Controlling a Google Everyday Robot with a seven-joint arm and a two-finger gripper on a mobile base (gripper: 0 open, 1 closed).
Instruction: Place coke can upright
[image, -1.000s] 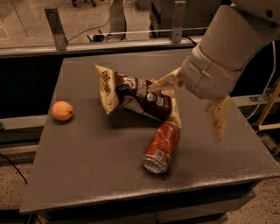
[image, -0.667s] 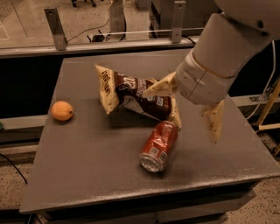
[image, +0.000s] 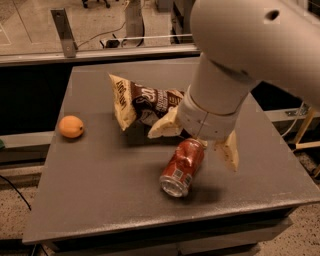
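Observation:
My open fingers are around the coke can's far end (image: 191, 149) across its narrow way. My gripper keeps going down until they are on either side of the red body (image: 184, 164), and then close.
The coke can (image: 182, 168) is red with silver rims and lies on its side on the grey table (image: 100, 190), its silver end facing the front edge. My gripper (image: 192, 149) hangs from the big white arm and is right over the can's far end. It is open: one cream finger (image: 164, 128) is to the left of the can and the other (image: 228, 153) to the right. Neither finger visibly grips the can.
A brown and cream chip bag (image: 142, 102) lies just behind the can, partly hidden by the arm. A round orange fruit (image: 70, 126) sits near the table's left edge. The table's front edge is close below the can.
My arm has moved left and down toward the can, so the open fingers now straddle its far end. The can has rolled slightly left, but the bag and orange have not moved.

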